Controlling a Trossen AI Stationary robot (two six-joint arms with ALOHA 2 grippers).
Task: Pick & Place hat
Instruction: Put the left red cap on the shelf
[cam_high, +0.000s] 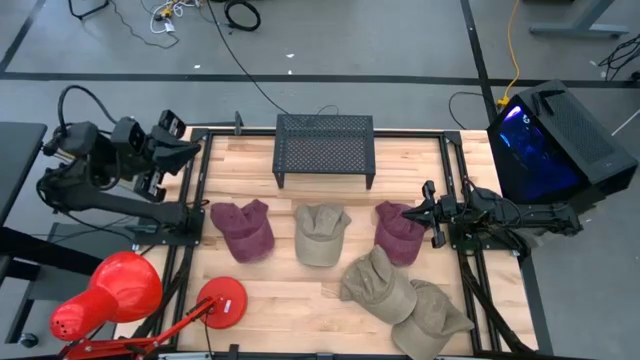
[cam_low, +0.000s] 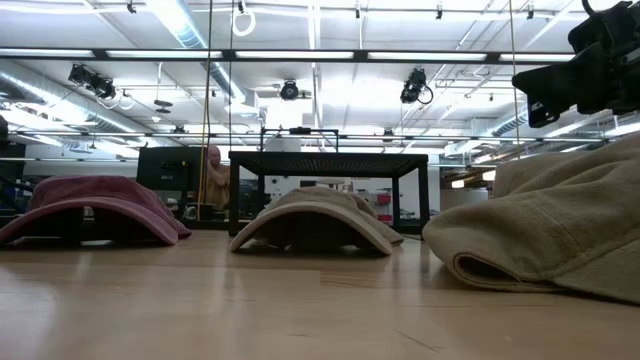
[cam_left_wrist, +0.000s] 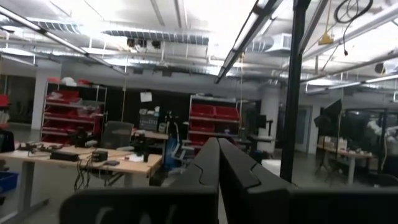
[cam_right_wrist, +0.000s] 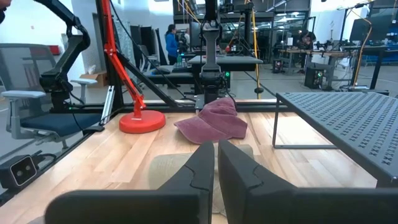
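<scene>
The robot's left gripper is aimed up into the room and away from the hats, so it should tilt down and move over the maroon hat (cam_high: 243, 231) near the red desk lamp.
Several hats lie brim-down on the wooden table. There is a maroon hat (cam_high: 243, 229) at the left, a beige hat (cam_high: 322, 234) in the middle and a maroon hat (cam_high: 398, 232) at the right. Two beige hats (cam_high: 378, 285) (cam_high: 430, 318) lie nearer the front right. My left gripper (cam_high: 188, 150) is raised at the table's far left corner, off the hats. It is shut and tipped upward into the room (cam_left_wrist: 217, 163). My right gripper (cam_high: 408, 212) is shut (cam_right_wrist: 215, 163) and level. It sits at the right maroon hat's right edge with nothing between its fingers.
A black mesh stand (cam_high: 325, 148) stands at the middle of the far edge. A red desk lamp (cam_high: 110, 290) has its round base (cam_high: 220, 302) on the front left of the table. A lit black box (cam_high: 555, 140) sits beyond the right edge.
</scene>
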